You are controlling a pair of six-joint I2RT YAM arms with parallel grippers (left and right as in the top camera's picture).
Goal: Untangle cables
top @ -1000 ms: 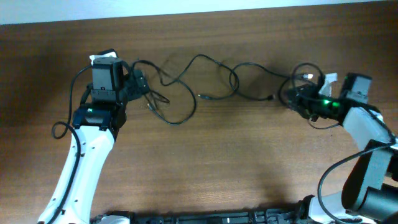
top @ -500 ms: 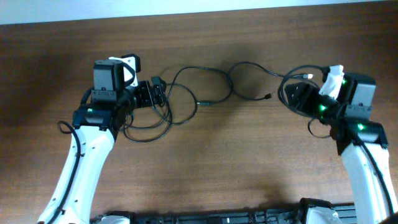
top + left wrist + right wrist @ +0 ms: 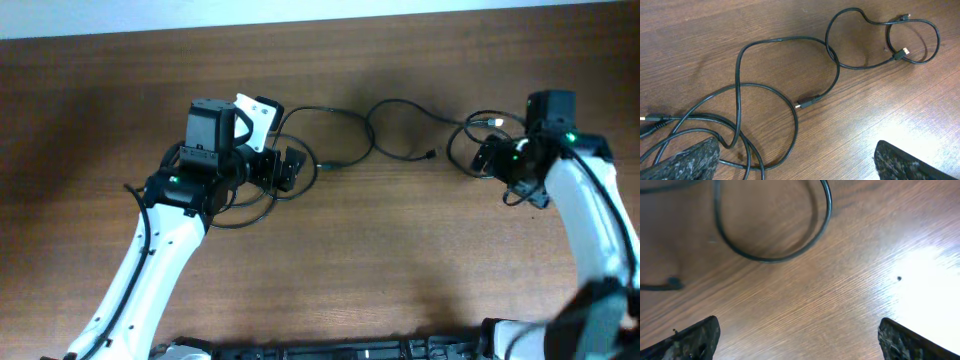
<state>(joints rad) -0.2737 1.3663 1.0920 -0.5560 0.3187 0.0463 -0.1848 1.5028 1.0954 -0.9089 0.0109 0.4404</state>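
Observation:
My gripper will pull on the cable with the small ring (image 3: pixel 938 40), which is hooked around the middle plug's cable (image 3: pixel 833 55). The cable with the small ring will drag the other cable along before it comes free.
The thin black cables (image 3: pixel 372 135) run in crossing loops along the far half of the wooden table (image 3: pixel 400 260). In the left wrist view several loops overlap at the left, a plug (image 3: pixel 807 102) lies in the middle, and a small ring with two more plugs (image 3: pixel 912 42) lies far right. My left gripper (image 3: pixel 280 168) hovers open over the left-hand loops; one strand passes by its left finger (image 3: pixel 690 160), nothing is gripped. My right gripper (image 3: pixel 487 157) stands open by the right-hand ring. Its wrist view shows one cable loop (image 3: pixel 765 259) ahead and bare wood between its fingers (image 3: pixel 695 337).
The thicker black wires of the left arm (image 3: pixel 150 270) hang beside it. The right arm (image 3: pixel 590 230) comes in along the right edge. The table's far edge (image 3: pixel 320 22) meets a white strip close behind the cables.
My right gripper's jaws have spread wide and its arm has swung. The left arm has moved right and nearer, and the left-hand loops have bunched under it.

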